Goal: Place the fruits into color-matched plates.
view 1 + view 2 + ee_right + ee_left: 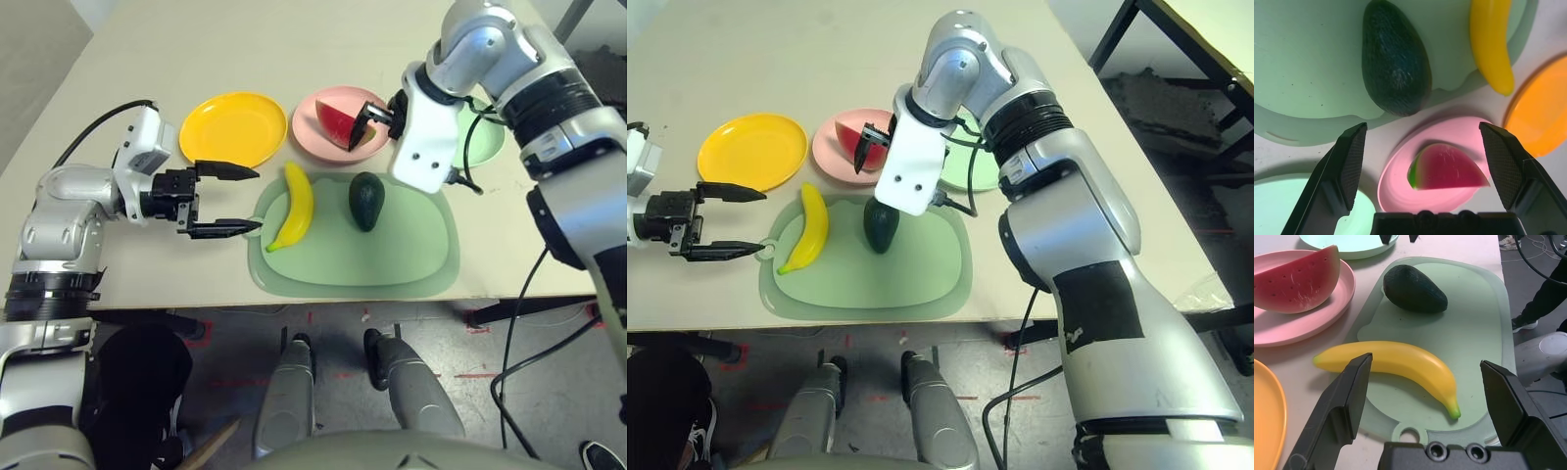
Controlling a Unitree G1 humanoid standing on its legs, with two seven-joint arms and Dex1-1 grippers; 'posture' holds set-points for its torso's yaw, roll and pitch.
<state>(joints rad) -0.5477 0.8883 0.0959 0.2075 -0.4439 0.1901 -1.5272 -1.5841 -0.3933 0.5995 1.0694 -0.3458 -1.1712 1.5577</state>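
I keep lowering my right gripper's open fingers until they straddle the avocado's end, as the avocado (367,203) lies clear of the banana with its thick end (1400,90) toward those fingers.
The red watermelon wedge (338,122) lies in the pink plate (312,132). My right gripper (377,116) hangs open just above it, holding nothing. The yellow banana (294,206) and the dark green avocado (366,200) rest side by side on the pale green cutting mat (411,255). My left gripper (257,201) stands open at the mat's left edge, pointing at the banana (1396,367), apart from it. Behind that gripper sits the yellow plate (233,127), with nothing in it. The mint green plate (982,168) lies right of the pink one, mostly hidden by my right arm.
The three plates form a row behind the mat, on a beige table. The table's front edge runs just below the mat. A black cable hangs from my right arm over the table's right corner.
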